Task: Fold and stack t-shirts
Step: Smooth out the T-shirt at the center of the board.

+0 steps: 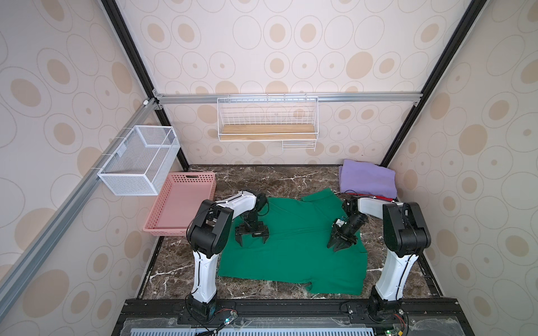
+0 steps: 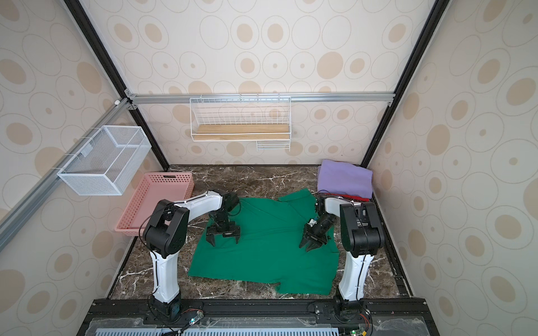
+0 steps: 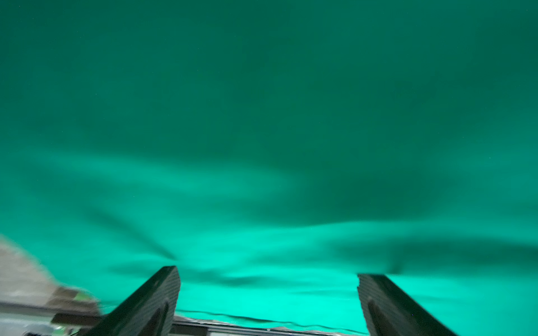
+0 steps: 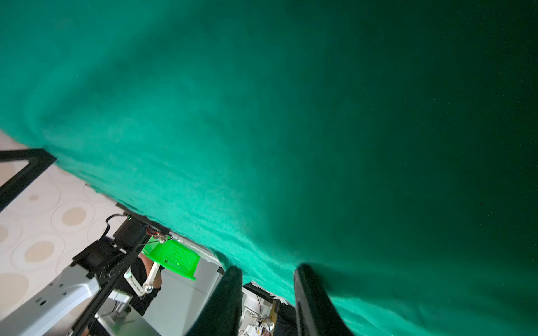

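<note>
Creases (image 1: pixel 305 230) go across the middle of the deep green t-shirt, so my right gripper should come in and press the cloth there (image 1: pixel 297 242) while my left gripper, staying open, holds down the t-shirt's far left corner.
A deep green t-shirt (image 1: pixel 291 250) (image 2: pixel 262 250) lies spread flat across the middle of the marble table in both top views. It also fills the left wrist view (image 3: pixel 262 131) and the right wrist view (image 4: pixel 262 116). My left gripper (image 1: pixel 252 242) (image 2: pixel 225 242) (image 3: pixel 266 275) hangs open just over the shirt's left part, with nothing between its fingers. My right gripper (image 1: pixel 334 247) (image 2: pixel 305 248) (image 4: pixel 268 269) is tilted down onto the shirt's right part, its jaws a narrow gap apart with tips at the cloth. A folded lavender shirt (image 1: pixel 368 179) (image 2: pixel 345 177) lies at the back right on a red one (image 1: pixel 381 198) (image 2: pixel 358 197).
A pink perforated basket (image 1: pixel 190 174) (image 2: pixel 167 175) stands at the table's left side beside my left arm. A white mesh basket (image 1: pixel 136 163) hangs on the left wall. A wire shelf with a wooden board (image 1: pixel 266 128) is on the back wall. Bare marble (image 1: pixel 262 180) shows behind the green shirt.
</note>
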